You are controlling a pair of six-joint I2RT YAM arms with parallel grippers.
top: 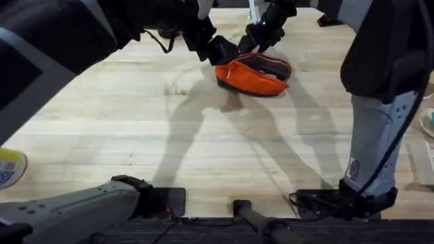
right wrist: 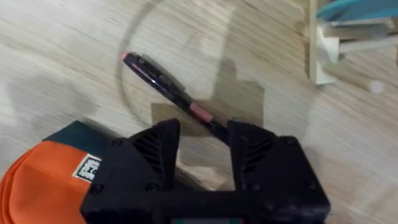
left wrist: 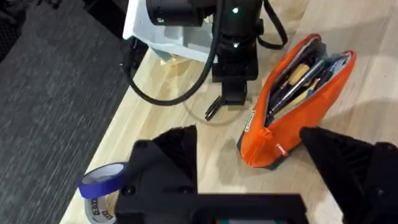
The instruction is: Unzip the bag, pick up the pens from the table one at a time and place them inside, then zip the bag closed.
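My gripper will lower the slim dark pen (right wrist: 174,95) lengthwise, and the pen should go all the way inside, because the orange bag's opening (top: 269,66) is wide open along most of its length.
The orange bag (top: 254,73) lies on the table (top: 203,135) at the far middle. In the left wrist view the bag (left wrist: 292,93) gapes unzipped, with pens (left wrist: 292,84) lying inside. My left gripper (left wrist: 247,138) is open wide at the bag's near end, and it sits just left of the bag in the overhead view (top: 226,53). My right gripper (top: 253,37) hovers behind the bag. In the right wrist view it (right wrist: 204,130) is open, straddling the end of a black pen (right wrist: 161,79) that lies flat on the wood beside the bag (right wrist: 43,180).
A blue tape roll (left wrist: 102,182) sits near the table edge, with dark carpet beyond. A white stand (left wrist: 161,28) and cables lie behind the right gripper. A yellow and white tub (top: 8,167) rests at the left edge, and the arm bases stand along the front.
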